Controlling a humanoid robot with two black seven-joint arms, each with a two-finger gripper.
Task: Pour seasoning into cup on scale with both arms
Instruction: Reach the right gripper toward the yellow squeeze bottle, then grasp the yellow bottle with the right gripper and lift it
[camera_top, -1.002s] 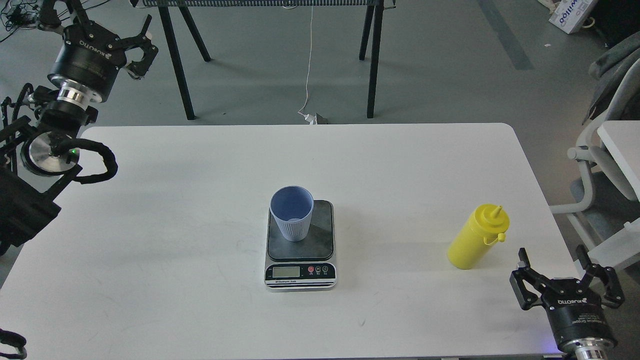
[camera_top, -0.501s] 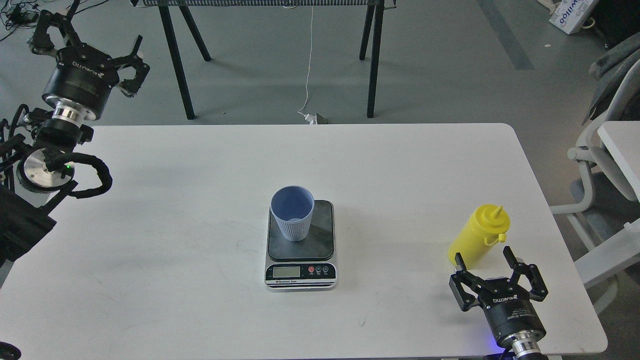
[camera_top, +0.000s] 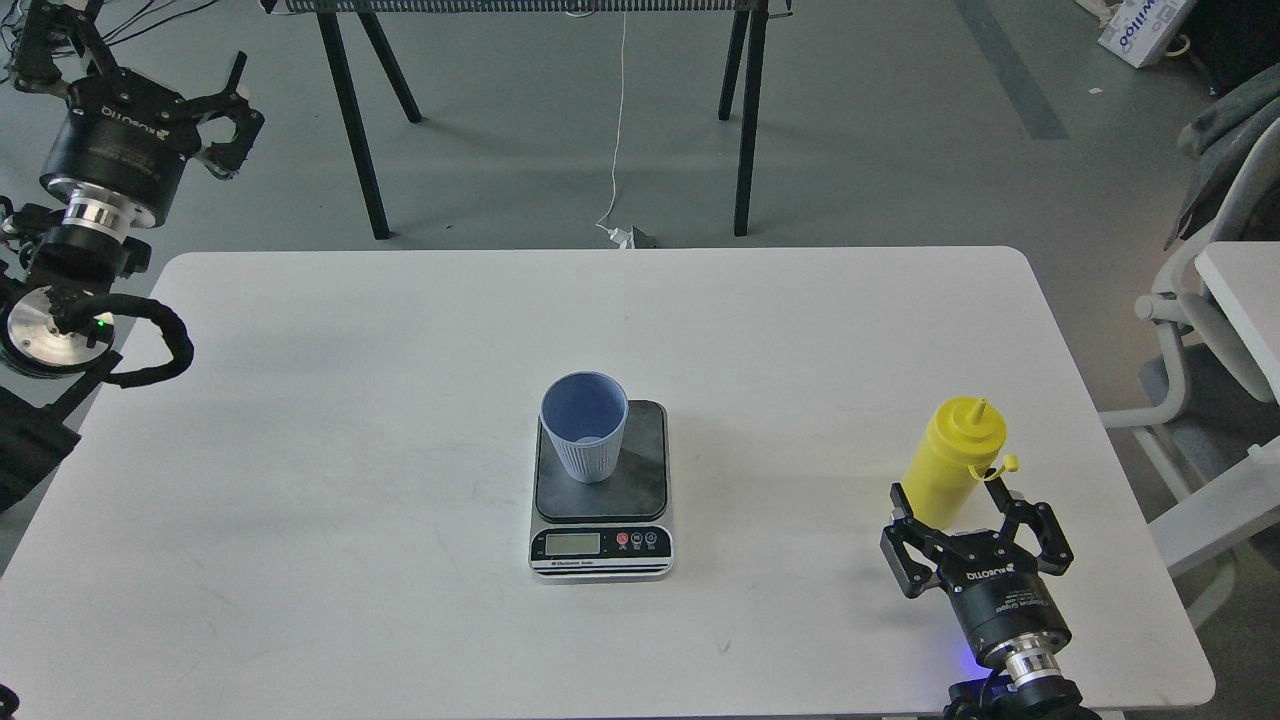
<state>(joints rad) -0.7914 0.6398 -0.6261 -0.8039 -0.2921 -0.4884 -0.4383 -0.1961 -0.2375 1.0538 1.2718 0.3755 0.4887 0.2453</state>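
The small cap (camera_top: 1011, 462) is hanging from a thin strap (camera_top: 985, 475), so the small cap will hang loose next to the nozzle when I flip over the yellow seasoning bottle.
The yellow seasoning bottle (camera_top: 952, 462) stands upright at the right of the white table, its small cap hanging to its right. My right gripper (camera_top: 950, 508) is open, its two fingers on either side of the bottle's base; whether they touch it cannot be told. The blue-grey ribbed cup (camera_top: 585, 425) stands upright and looks empty on the dark platform of the scale (camera_top: 600, 490) at the table's middle. My left gripper (camera_top: 130, 70) is open and empty, raised beyond the table's far left corner.
The white table (camera_top: 400, 600) ends close to the right arm at the front right corner. A black-legged stand (camera_top: 745, 120) and a white cable are on the floor behind. White chairs (camera_top: 1200, 330) stand to the right.
My right gripper has moved forward around the bottle's base, and the bottle now stands a little straighter with its cap swung out. My left arm has drawn back to the left.
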